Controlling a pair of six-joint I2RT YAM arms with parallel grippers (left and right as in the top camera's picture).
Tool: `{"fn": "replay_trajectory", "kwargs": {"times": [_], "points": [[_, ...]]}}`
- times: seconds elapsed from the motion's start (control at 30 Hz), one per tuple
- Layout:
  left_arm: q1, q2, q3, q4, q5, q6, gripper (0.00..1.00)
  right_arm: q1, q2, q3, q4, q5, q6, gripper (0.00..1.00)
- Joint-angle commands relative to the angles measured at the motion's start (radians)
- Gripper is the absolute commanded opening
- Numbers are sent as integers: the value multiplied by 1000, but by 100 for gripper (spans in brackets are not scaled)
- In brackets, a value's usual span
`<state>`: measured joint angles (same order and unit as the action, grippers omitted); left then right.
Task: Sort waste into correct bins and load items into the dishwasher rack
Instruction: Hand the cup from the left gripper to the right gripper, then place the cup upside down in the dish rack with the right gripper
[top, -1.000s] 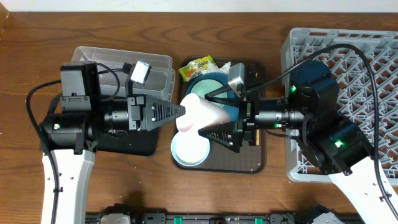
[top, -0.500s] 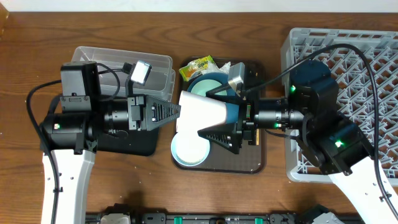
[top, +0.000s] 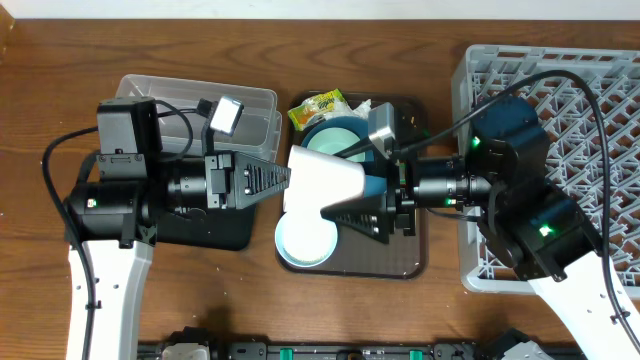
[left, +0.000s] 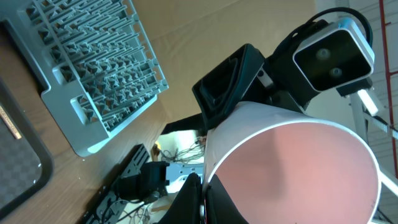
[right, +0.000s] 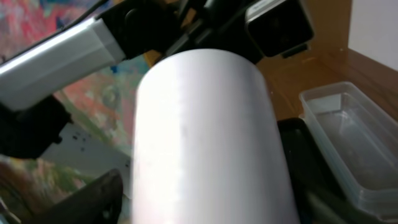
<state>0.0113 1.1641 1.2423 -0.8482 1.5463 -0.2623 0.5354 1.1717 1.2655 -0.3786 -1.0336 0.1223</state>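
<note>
I should take the cup's body (top: 338, 182) with my right gripper and carry the cup to the grey dishwasher rack, because my left gripper pinches the pink cup's rim (top: 294, 162) far from that rack.
The small pink cup (top: 325, 180) hangs on its side above the brown tray, between both grippers. My left gripper (top: 288, 178) is shut on its rim; the left wrist view shows the fingers (left: 204, 196) pinching the rim beside the pink inside (left: 292, 168). My right gripper (top: 332, 183) is open with one finger on each side of the cup's body (right: 205, 137), and a thin gap shows at the left finger. The blue bowl (top: 340, 135) and mint-green bowl (top: 305, 245) sit below. The yellow-green wrapper (top: 318, 105) lies at the tray's far end.
The grey dishwasher rack (top: 590, 90) fills the right side and also shows in the left wrist view (left: 99, 68). The clear tub (top: 250, 105) and black tray (top: 215, 230) lie at left, partly under my left arm. The brown serving tray (top: 410, 255) holds the bowls.
The cup has turned from tilted to lying level between the grippers. The right gripper's fingers have shifted slightly along its body. The left arm has stayed put.
</note>
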Motion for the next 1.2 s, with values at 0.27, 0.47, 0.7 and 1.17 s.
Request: {"fn": "replay_trajectory", "kwargs": {"times": [0.27,0.47,0.7,1.17], "points": [[-2,-3,16,22,24,-10,6,-11,2,1,-4,-45,-8,67],[-2,-3,16,24,24,-10,6,-11,2,1,-2,-44,-8,51],[-2,-3,16,24,-74,0,80,-105,-43,1,-9,-10,-7,53],[-2,-3,16,-235,-770,97,89,-571,-365,2,-749,856,182,53]]}}
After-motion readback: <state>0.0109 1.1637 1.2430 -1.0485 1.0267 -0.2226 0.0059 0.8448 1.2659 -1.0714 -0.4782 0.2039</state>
